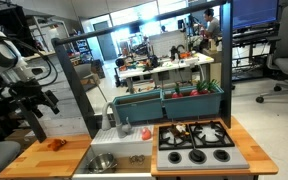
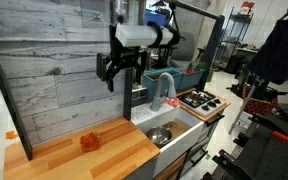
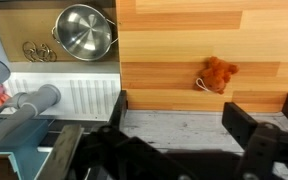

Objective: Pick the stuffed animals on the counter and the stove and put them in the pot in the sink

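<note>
My open fingers are wider apart than the orange-red stuffed animal [image 3: 217,74] lying free on the counter. My gripper goes on moving down toward its body [image 2: 90,142] until my fingers are on either side of it.
A bright orange-red stuffed animal [image 3: 217,73] lies on the light wooden counter [image 3: 174,45]; it shows in both exterior views [image 1: 56,144] [image 2: 88,142]. My gripper [image 3: 182,118] is open and empty. It hangs high above the counter [image 2: 124,78], beside the grey plank panel and apart from the toy. The shiny silver pot [image 3: 82,30] stands in the pale sink [image 1: 124,158], and shows again in an exterior view [image 2: 161,135]. The black stove [image 1: 194,143] is beside the sink. A darker brown-and-white stuffed animal sits on the stove.
A grey faucet [image 3: 34,100] rises behind the sink. Two teal planter boxes [image 1: 169,100] stand behind the sink and stove. The weathered plank panel [image 2: 54,70] backs the counter. A small pink object [image 1: 144,131] sits at the sink's back edge.
</note>
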Controlling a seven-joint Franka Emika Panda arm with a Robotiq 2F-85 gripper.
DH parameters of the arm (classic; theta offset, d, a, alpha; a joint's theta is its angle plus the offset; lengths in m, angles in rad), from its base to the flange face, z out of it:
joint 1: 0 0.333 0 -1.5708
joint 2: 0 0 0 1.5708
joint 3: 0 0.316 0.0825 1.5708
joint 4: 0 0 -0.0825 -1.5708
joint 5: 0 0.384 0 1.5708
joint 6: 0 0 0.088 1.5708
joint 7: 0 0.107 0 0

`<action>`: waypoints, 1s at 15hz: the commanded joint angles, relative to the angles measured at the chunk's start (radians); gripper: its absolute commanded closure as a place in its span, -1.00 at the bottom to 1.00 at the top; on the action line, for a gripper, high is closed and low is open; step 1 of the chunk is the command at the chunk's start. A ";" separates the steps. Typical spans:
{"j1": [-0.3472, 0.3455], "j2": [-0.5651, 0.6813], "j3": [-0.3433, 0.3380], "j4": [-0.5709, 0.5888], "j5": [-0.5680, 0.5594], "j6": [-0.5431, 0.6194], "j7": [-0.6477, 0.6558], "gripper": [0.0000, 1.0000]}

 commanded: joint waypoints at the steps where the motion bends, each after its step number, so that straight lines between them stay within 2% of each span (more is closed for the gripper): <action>1: 0.067 0.148 -0.034 0.112 -0.001 0.026 -0.008 -1.00; 4: 0.104 0.279 -0.047 0.231 0.011 -0.019 -0.015 -1.00; 7: 0.140 0.378 -0.072 0.303 0.005 0.036 -0.012 -1.00; 10: 0.162 0.445 -0.066 0.373 0.018 0.110 -0.024 -1.00; 15: 0.175 0.529 -0.066 0.486 0.042 0.122 -0.046 -1.00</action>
